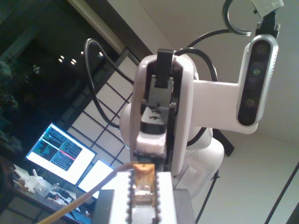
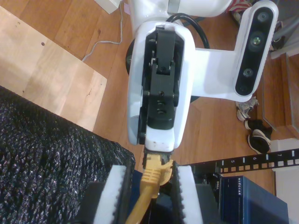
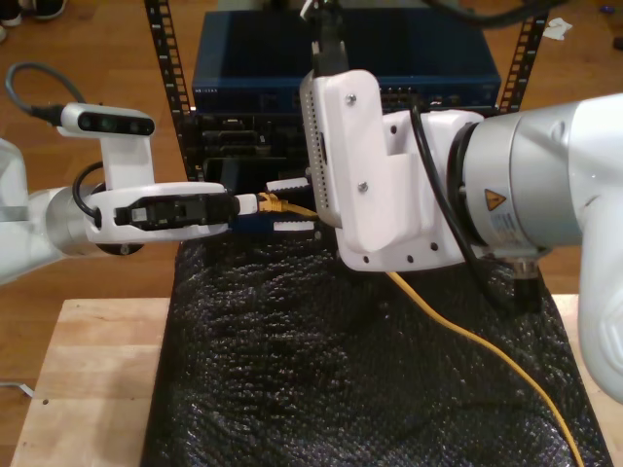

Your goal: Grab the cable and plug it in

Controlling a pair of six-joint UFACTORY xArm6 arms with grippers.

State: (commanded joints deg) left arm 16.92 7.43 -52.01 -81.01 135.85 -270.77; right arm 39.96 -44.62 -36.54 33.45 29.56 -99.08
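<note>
My gripper will carry the yellow boot away, and the yellow-orange cable [image 3: 436, 314] will trail along freely, since it makes a loose bend over the black mat.
The yellow-orange cable [image 3: 467, 336] runs from the exterior view's lower right up across the black mat to its plug end, which hangs between the two arms. My first gripper [image 3: 251, 202], on the arm at the exterior view's left, is shut on the clear plug [image 1: 144, 189]. The plug fills the space between the gripper's ribbed pads [image 1: 124, 196]. My second gripper [image 3: 290, 204], on the big arm at the exterior view's right, straddles the yellow boot [image 2: 156, 175] just behind the plug. Its jaws stand open, with a dark gap beside the boot. The two grippers meet tip to tip.
A blue network switch [image 3: 341, 58] sits in a black rack [image 2: 261, 161] just behind the grippers. Black bubble-textured matting [image 3: 321, 370] covers the table below them. A wooden tabletop [image 3: 88, 379] shows at the exterior view's lower left, with wood floor beyond it.
</note>
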